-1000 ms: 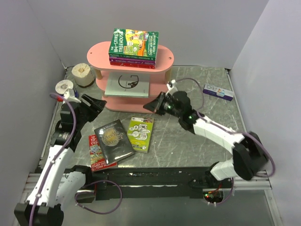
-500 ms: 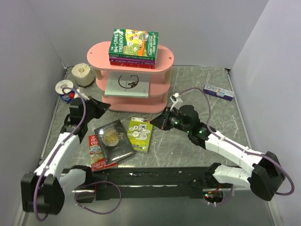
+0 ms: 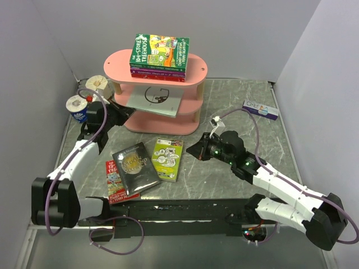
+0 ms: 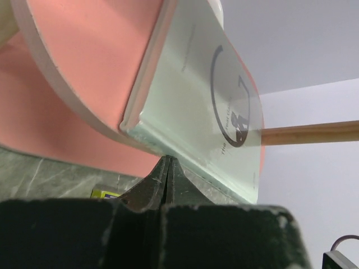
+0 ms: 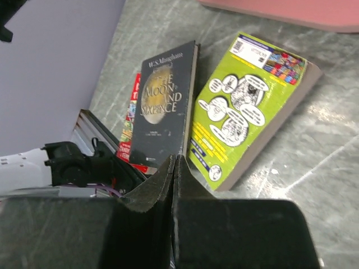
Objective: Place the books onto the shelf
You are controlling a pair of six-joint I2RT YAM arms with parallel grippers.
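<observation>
The grey book lies crooked, its front corner (image 3: 173, 116) jutting off the shelf, so next my left gripper steadies its side edge (image 3: 132, 97) while my right gripper pushes it in.
The pink shelf (image 3: 196, 72) stands at the back middle with a stack of colourful books (image 3: 160, 53) on its top board. A grey book with a big "G (image 3: 154, 100) (image 4: 207, 95)" lies tilted on a lower board, its front right corner sticking out. My left gripper (image 3: 116, 110) (image 4: 167, 159) is shut and empty, its tips against that book's lower edge. On the table lie a lime-green book (image 3: 168, 158) (image 5: 247, 106), a dark book (image 3: 134, 168) (image 5: 162, 106) and a red book (image 3: 115, 184) (image 5: 130, 120). My right gripper (image 3: 193, 150) (image 5: 175, 159) is shut and empty, just right of the lime-green book.
Two pale rolls (image 3: 100, 86) (image 3: 76, 105) stand left of the shelf near the left wall. A small white-and-blue flat box (image 3: 259, 110) lies at the back right. Grey walls close in the table on three sides.
My left gripper shut and moved in to the shelf's left end, and the grey book now sits tilted. My right arm drew back from the shelf toward the near right.
</observation>
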